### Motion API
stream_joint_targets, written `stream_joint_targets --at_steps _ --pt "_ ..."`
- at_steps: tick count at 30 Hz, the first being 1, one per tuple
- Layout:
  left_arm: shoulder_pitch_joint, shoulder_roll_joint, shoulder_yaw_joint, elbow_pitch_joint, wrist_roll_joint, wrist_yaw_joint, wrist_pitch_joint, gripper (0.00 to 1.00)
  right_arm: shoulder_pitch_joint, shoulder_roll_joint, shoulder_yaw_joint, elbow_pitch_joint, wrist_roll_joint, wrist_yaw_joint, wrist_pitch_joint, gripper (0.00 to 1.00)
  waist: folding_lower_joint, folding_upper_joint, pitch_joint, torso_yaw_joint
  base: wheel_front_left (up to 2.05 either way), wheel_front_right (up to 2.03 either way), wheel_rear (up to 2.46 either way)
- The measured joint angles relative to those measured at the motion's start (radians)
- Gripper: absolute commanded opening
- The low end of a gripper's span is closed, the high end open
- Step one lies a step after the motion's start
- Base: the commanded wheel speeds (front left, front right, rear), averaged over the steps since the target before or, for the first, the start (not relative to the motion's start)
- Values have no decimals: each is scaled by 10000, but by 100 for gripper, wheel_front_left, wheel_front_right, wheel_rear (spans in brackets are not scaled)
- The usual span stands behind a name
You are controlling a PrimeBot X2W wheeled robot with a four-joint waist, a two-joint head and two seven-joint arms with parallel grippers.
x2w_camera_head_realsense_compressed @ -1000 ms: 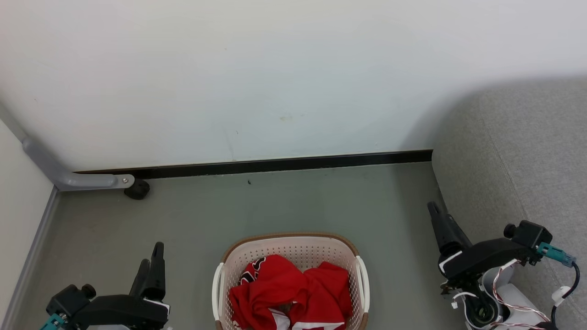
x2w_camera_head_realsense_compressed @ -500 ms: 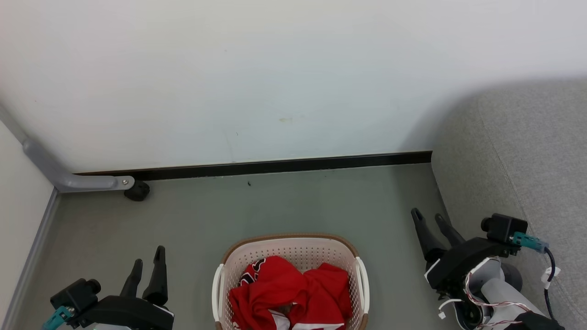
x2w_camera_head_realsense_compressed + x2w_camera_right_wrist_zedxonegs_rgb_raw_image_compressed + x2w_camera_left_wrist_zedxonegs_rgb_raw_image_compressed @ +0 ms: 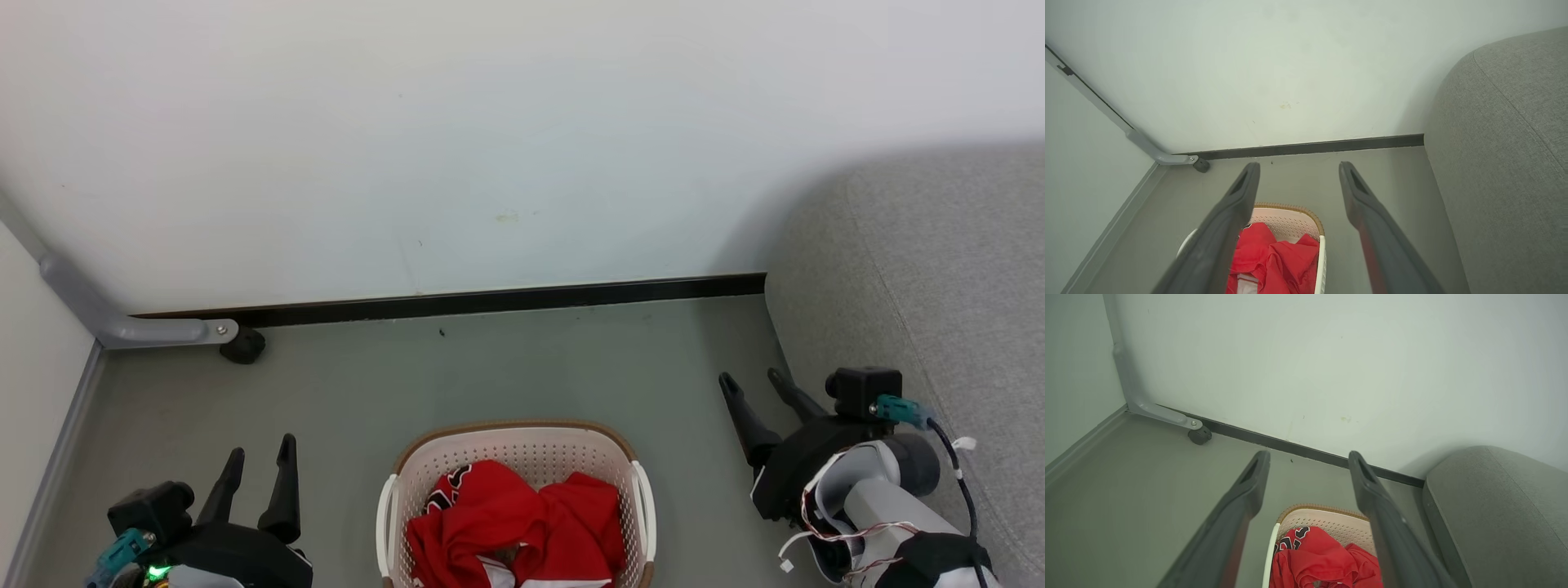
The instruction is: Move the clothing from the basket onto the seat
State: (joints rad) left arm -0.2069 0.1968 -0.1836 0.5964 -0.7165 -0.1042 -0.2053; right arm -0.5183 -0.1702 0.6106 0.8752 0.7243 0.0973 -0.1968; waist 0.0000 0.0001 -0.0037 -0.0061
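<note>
A cleft splits the red clothing into separate piles, so another red piece will remain in the basket when the robot lifts the clothing.
The red clothing lies crumpled inside the cream basket on the floor at the bottom middle of the head view. A black-and-white patch shows at the clothing's left. The grey seat rises at the right. My left gripper stands open to the left of the basket, holding nothing. My right gripper is open to the right of the basket, beside the seat's edge. The left wrist view shows the clothing, basket and seat. In the right wrist view the clothing and basket lie below the fingers.
A white wall with a black skirting strip closes off the far side. A grey metal leg with a black caster stands at the far left corner. Grey floor lies between the basket and the wall.
Both grippers have opened from nearly shut. They have stayed roughly in place in the head view.
</note>
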Motion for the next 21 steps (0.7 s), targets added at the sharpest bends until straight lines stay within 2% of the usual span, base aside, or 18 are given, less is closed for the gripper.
stream_joint_targets --at_steps 11,21 --pt "-163 50 -12 176 1745 165 -389 100 -776 -132 732 731 -1124 -182 -435 100 0 0 -2 -55 0 0 0" --pt "-193 -56 441 130 2253 263 -441 100 -912 -196 422 660 -1191 -284 -514 100 0 0 8 -39 0 0 0"
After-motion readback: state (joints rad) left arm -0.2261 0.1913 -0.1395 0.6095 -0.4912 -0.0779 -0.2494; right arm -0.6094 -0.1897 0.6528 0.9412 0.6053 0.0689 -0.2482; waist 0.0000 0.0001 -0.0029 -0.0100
